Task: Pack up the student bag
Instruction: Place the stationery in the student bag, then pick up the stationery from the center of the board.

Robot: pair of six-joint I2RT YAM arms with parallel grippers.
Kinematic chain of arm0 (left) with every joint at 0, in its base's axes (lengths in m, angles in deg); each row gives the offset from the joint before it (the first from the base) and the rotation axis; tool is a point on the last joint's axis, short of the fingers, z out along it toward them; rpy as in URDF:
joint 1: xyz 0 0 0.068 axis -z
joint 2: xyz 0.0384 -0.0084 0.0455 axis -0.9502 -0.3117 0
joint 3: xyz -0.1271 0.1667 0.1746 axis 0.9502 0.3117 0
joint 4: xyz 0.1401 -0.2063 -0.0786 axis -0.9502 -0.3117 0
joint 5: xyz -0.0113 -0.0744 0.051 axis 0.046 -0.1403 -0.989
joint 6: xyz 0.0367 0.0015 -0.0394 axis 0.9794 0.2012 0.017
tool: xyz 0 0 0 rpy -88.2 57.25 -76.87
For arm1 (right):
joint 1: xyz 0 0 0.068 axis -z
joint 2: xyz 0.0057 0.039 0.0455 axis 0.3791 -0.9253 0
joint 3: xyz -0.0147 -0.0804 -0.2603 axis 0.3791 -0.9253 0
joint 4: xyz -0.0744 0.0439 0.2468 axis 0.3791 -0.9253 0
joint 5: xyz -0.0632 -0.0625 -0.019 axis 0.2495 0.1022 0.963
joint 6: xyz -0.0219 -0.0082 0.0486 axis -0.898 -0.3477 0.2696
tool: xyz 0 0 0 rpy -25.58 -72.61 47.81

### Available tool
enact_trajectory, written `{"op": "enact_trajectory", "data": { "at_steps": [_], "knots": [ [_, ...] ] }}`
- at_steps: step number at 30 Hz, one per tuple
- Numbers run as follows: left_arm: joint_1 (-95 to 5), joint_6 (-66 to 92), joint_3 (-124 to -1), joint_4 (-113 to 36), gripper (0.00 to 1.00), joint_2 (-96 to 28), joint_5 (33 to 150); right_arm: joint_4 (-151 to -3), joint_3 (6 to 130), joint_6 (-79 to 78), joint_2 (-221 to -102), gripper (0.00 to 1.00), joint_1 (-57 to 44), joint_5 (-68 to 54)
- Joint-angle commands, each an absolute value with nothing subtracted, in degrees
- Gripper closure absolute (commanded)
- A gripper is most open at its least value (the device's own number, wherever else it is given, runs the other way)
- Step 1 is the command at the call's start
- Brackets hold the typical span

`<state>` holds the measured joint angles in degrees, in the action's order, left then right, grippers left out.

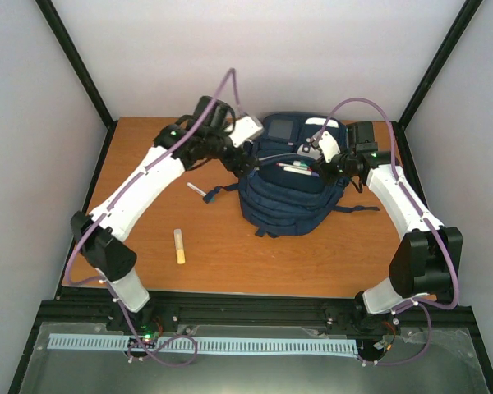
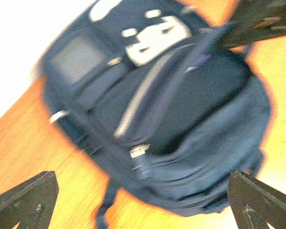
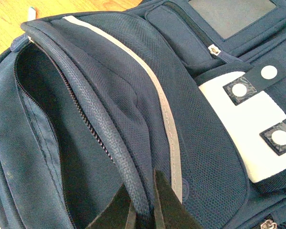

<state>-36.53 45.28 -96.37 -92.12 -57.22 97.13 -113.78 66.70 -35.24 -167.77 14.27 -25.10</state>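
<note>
The small pen's teal end farther from the bag is clear of the strap (image 1: 214,194). My left gripper should go on moving toward the pen's white barrel (image 1: 194,187) until its open fingers close on it.
The student bag (image 1: 292,193) is a navy backpack lying on the wooden table (image 1: 230,254), with its white front patch (image 3: 248,129) towards the back. Its pocket gapes open and a couple of pens (image 1: 297,168) lie in the mouth. My right gripper (image 3: 144,210) is shut on the zip edge of the bag's flap (image 3: 109,138) and holds it up; from above, the right gripper (image 1: 322,164) is at the bag's right side. My left gripper (image 2: 143,205) hovers over the bag's left side with its fingers (image 2: 26,200) spread wide and nothing between them. The left wrist view is blurred.
A cream-and-yellow stick (image 1: 179,246) lies on the table left of centre. A small pen (image 1: 195,188) rests nearer the bag's left strap (image 1: 218,191). White walls with black frame posts close in the table on three sides.
</note>
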Motion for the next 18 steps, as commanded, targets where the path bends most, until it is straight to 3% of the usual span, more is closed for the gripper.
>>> {"op": "enact_trajectory", "data": {
  "at_steps": [1, 4, 8, 18],
  "knots": [
    [-40.1, 27.8, -91.5, -86.5, 0.0, -54.1, 72.3, -112.3, 66.6, -35.3, -165.4, 0.97, 15.0, -26.4],
    [-41.5, 21.2, -87.7, -86.3, 0.0, -55.6, 49.4, -112.3, 66.4, -35.6, -165.2, 0.97, 15.0, -26.2],
    [-47.0, 19.2, -92.3, -97.5, 0.0, -61.0, 63.5, -112.2, 65.5, -35.7, -164.8, 0.97, 15.0, -25.9],
    [-52.1, 1.0, -88.4, -97.7, 0.0, -63.7, 68.2, -116.3, 64.7, -37.5, -164.2, 0.97, 15.0, -28.5]
  ]
}}
